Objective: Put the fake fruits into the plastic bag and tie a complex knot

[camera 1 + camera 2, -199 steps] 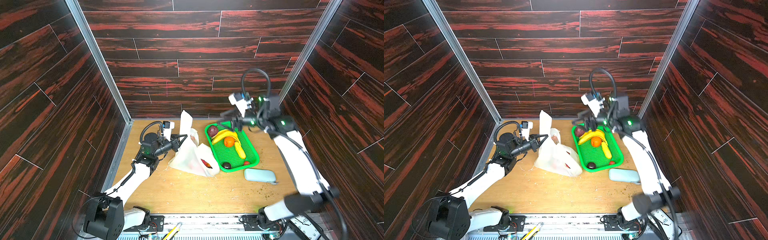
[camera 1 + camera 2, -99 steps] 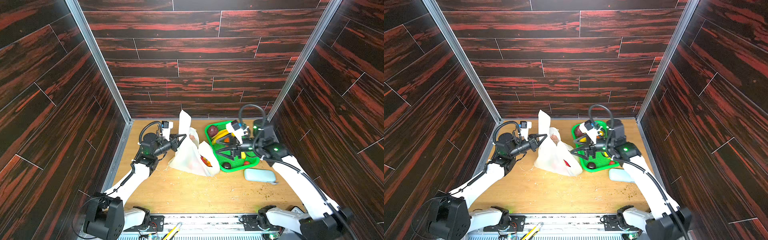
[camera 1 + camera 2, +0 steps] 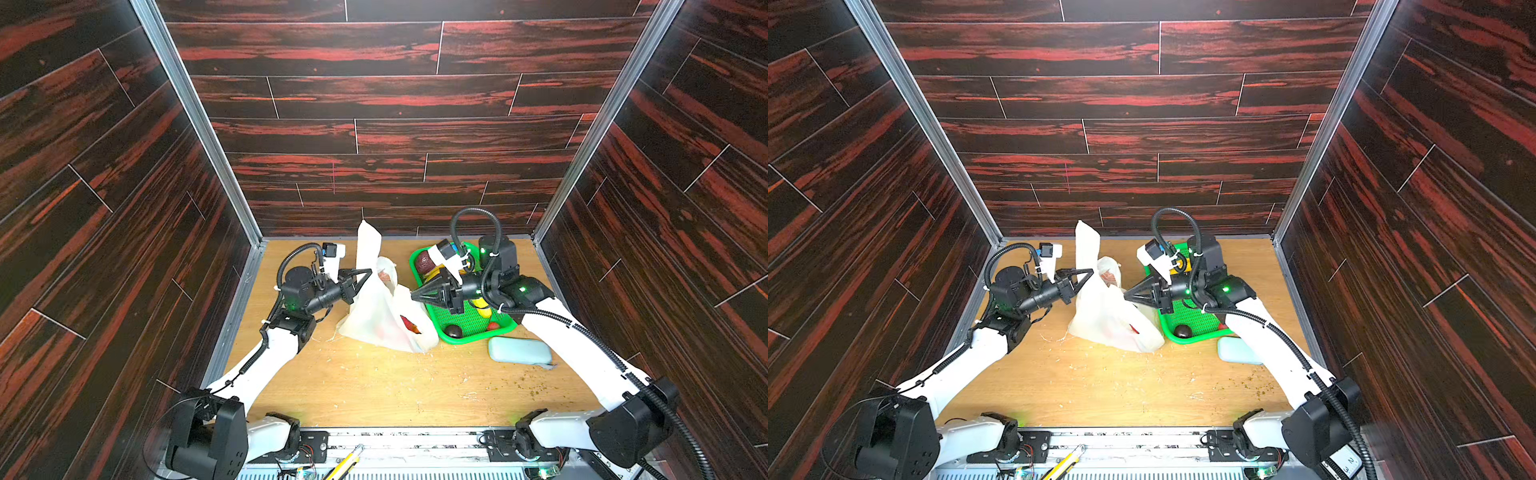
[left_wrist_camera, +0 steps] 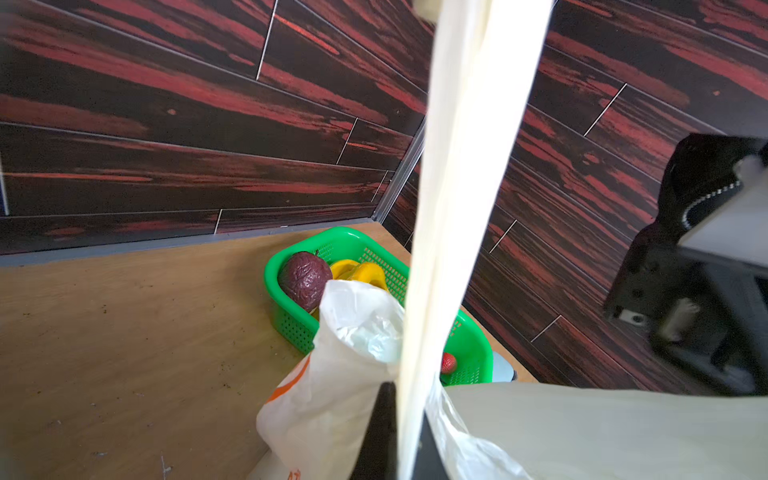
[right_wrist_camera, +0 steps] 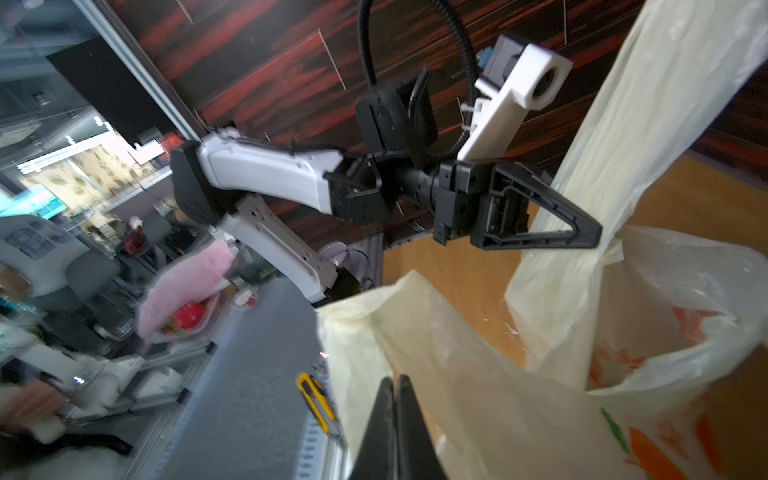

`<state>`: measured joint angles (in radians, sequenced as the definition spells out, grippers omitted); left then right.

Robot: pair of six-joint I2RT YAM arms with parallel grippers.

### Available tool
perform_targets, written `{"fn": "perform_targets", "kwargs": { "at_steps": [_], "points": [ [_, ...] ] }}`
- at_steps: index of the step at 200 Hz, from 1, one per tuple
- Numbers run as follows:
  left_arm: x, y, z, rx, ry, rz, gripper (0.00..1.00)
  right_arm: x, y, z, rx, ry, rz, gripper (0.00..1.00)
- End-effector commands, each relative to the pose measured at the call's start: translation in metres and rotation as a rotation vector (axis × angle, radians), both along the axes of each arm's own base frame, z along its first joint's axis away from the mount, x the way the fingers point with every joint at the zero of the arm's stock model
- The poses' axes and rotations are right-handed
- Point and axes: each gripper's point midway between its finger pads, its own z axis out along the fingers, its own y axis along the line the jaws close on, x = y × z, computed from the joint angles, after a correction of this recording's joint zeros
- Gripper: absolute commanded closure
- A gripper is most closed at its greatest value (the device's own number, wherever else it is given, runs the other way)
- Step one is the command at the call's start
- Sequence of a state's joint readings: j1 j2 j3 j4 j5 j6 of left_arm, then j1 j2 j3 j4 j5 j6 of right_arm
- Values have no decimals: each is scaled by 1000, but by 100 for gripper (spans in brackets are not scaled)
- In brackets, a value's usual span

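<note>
I can see that the other strap (image 3: 405, 296) droops low next to my right gripper, so next my left gripper leaves the upright strap and pulls up that strap's top (image 5: 376, 310) before tying.
The cream plastic bag (image 3: 374, 320) (image 3: 1104, 320) stands in the middle of the table. One strap handle (image 3: 368, 245) (image 4: 465, 166) rises upright. My left gripper (image 3: 368, 272) (image 4: 401, 415) is shut on that strap. My right gripper (image 3: 412, 296) (image 5: 395, 382) is shut at the bag's right rim, with film (image 5: 457, 374) running into its tips. A red fruit (image 3: 409, 325) shows through the bag. The green basket (image 3: 469, 336) (image 4: 291, 324) holds a purple fruit (image 3: 424, 262) (image 4: 305, 280), bananas (image 4: 359, 272), a dark ball (image 3: 453, 331) and a strawberry (image 3: 493, 325) (image 4: 448, 363).
A pale blue pouch (image 3: 519, 351) (image 3: 1237, 349) lies right of the bag, just in front of the basket. A yellow utility knife (image 3: 345, 463) (image 5: 318, 401) lies on the metal rail at the front edge. Dark wooden walls close in three sides.
My right arm came down from above the basket's far end to the bag's right rim, and its jaws shut there. The left gripper kept its hold on the strap.
</note>
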<state>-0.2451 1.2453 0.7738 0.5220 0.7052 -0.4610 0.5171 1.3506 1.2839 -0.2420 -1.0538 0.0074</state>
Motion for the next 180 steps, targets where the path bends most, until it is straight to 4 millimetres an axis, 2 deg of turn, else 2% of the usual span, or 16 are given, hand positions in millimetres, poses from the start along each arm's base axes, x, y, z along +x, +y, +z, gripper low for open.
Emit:
{"fn": "perform_targets", "kwargs": {
  "at_steps": [1,34,55,70,87,103,136,180],
  "points": [
    [-5,6,11,3,-39,16,100,-4,2,15,33,-27,38,100],
    [-5,10,12,4,-41,28,100,-4,-1,12,11,-39,8,100],
    [-5,10,13,4,-40,29,100,-2,-7,3,-35,-71,-48,60],
    [-5,10,13,4,-40,26,100,-4,-11,-2,-49,-95,-71,43],
    [-5,10,12,4,-38,26,100,-6,-15,-9,-63,-114,-92,32],
    [-4,10,12,2,-39,26,100,-4,-16,-17,-75,-111,-107,28],
    [-4,10,13,-5,-37,24,100,-4,-10,-30,-76,-43,-76,28],
    [-1,10,12,-8,-29,31,100,-12,-1,-29,-45,-73,-58,28]
  ]
}}
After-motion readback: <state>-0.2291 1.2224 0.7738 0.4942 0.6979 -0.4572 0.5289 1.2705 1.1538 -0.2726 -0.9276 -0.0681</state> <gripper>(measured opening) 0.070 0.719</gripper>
